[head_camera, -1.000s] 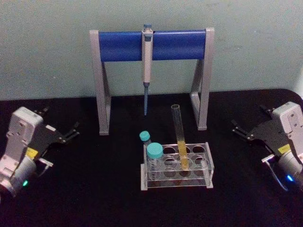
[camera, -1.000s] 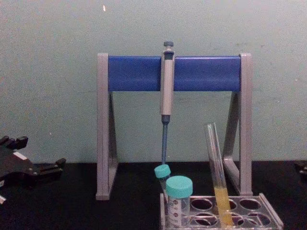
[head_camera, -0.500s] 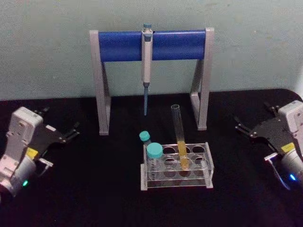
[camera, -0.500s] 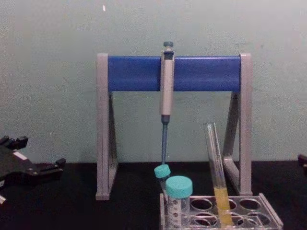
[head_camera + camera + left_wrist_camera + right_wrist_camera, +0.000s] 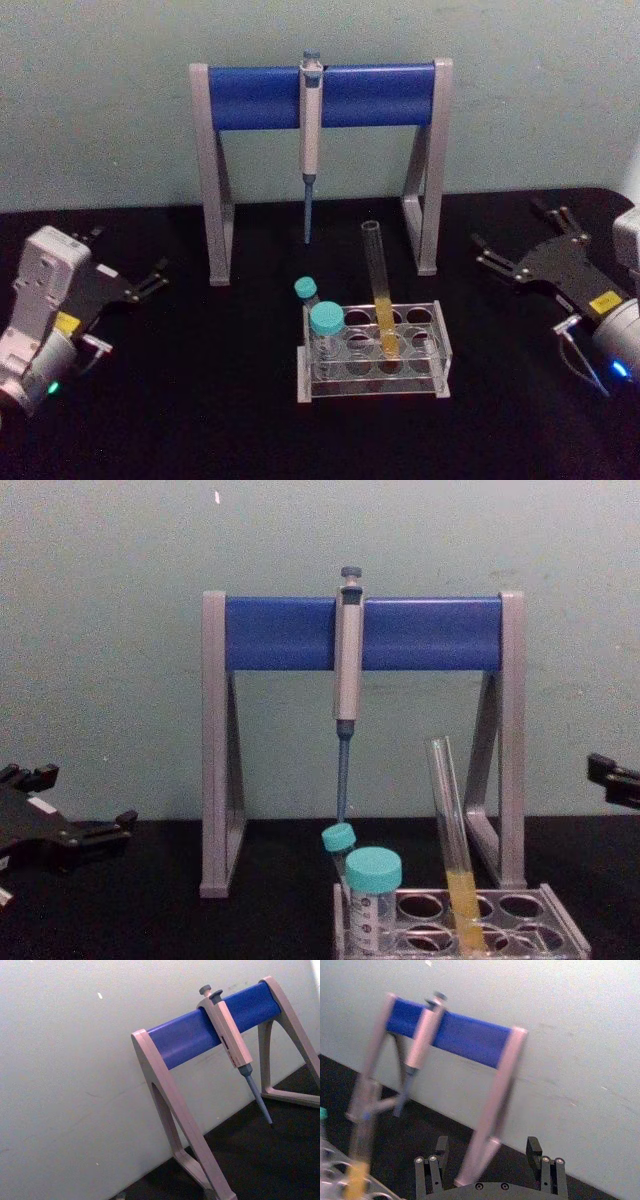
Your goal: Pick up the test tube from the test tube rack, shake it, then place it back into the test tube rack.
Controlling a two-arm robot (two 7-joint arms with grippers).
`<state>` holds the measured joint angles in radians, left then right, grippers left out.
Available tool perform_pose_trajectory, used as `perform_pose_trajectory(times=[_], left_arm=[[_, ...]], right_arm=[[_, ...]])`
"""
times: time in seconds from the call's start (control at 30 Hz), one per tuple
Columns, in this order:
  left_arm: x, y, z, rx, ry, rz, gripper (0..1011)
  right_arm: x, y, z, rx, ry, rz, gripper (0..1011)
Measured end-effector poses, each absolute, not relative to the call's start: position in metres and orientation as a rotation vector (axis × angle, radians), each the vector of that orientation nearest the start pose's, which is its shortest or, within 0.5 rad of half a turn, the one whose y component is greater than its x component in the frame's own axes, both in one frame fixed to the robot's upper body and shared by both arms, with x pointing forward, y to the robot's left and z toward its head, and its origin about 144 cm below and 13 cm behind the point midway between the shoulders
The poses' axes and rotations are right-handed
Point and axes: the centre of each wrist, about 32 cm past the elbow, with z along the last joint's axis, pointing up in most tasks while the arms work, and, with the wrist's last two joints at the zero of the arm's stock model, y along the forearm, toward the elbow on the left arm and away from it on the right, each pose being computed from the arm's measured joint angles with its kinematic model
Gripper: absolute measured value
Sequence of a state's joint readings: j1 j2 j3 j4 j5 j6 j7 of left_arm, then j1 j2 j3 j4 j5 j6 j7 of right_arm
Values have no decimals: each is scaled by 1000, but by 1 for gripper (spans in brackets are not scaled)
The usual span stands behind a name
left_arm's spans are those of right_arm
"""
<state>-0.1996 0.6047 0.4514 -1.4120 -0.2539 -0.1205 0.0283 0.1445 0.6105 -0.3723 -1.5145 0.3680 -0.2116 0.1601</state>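
The test tube (image 5: 450, 810) is tilted in its roomy hole (image 5: 475, 907), so I expect it to slip out freely and leave the rack standing when I lift it.
The test tube (image 5: 378, 290) is a long clear tube with yellow liquid low down. It stands leaning in the test tube rack (image 5: 440, 352), a low clear plastic rack at the table's middle. From the chest, the test tube (image 5: 452, 840) rises well above the rack (image 5: 565, 935). My right gripper (image 5: 510, 230) is open, lifted above the table to the right of the rack and apart from it. In the right wrist view the open gripper (image 5: 487, 1147) faces right of the blurred tube (image 5: 362, 1130). Far left, my left gripper (image 5: 130, 252) rests open.
Two teal-capped tubes (image 5: 326, 322) stand in the rack's left end. Behind it is a grey-and-blue pipette stand (image 5: 320, 95) with a pipette (image 5: 310, 130) hanging from its bar. The black table meets a pale wall at the back.
My right gripper has risen and swung left toward the rack, its fingers now pointing more at the tube. The left arm, tube and rack have not moved.
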Motion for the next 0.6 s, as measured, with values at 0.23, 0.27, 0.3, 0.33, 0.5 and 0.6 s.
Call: perform_pose_trajectory(times=[0.23, 0.27, 0.3, 0.33, 0.5, 0.6], left_arm=[[489, 310, 1140, 304, -285, 1248, 1001], [489, 310, 1140, 304, -285, 1248, 1001], [489, 310, 1140, 304, -285, 1248, 1001], [489, 310, 1140, 304, -285, 1248, 1001], [489, 310, 1140, 304, -285, 1248, 1001], [489, 310, 1140, 304, -285, 1248, 1001]], right_arm=[[487, -301, 1170, -59, -224, -962, 1000], [488, -299, 1170, -56, -219, -949, 1000], [489, -296, 1171, -51, -208, -927, 1000], [490, -294, 1171, -49, -202, -916, 1000], [497, -283, 1173, -29, -152, -846, 1000], [500, -278, 1174, -26, -132, -821, 1000]])
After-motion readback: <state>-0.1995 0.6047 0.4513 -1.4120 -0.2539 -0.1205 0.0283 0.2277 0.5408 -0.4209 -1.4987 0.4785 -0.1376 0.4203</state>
